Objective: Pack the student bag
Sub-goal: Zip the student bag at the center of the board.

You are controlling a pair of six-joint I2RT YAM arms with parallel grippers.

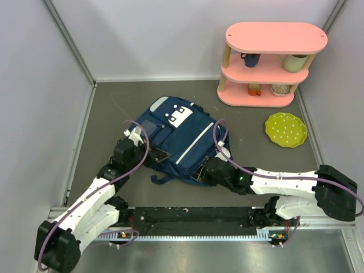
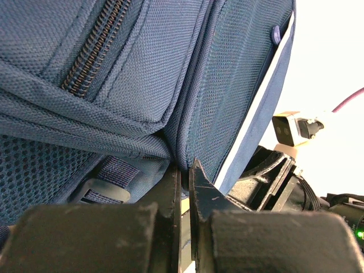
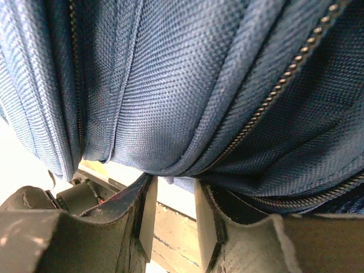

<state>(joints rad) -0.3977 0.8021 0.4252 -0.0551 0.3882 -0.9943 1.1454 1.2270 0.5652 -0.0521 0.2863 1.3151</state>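
Observation:
I should move my right gripper closer and pinch the tab before I close the zipper, because only the tip of the zipper's tab (image 3: 169, 180) hangs below the bag's bulging side.
The student bag (image 1: 176, 136), navy with white stripe trims, lies flat on the grey table in the middle of the top view. My left gripper (image 1: 161, 154) is at the bag's near left edge. In the left wrist view its jaws (image 2: 185, 169) are shut, pinching a fold of the bag's fabric (image 2: 170, 68) at the tips. My right gripper (image 1: 200, 173) sits at the bag's near right corner. Its jaws (image 3: 173, 185) stand apart just under the bag's bulging zipped side (image 3: 170, 85), with only a small fabric tab hanging over the gap.
A pink three-tier shelf (image 1: 267, 62) holding cups stands at the back right. A green dotted plate (image 1: 286, 129) lies in front of it. Grey walls close in the table at left, right and back. A loose bag strap (image 1: 162, 178) trails towards the near edge.

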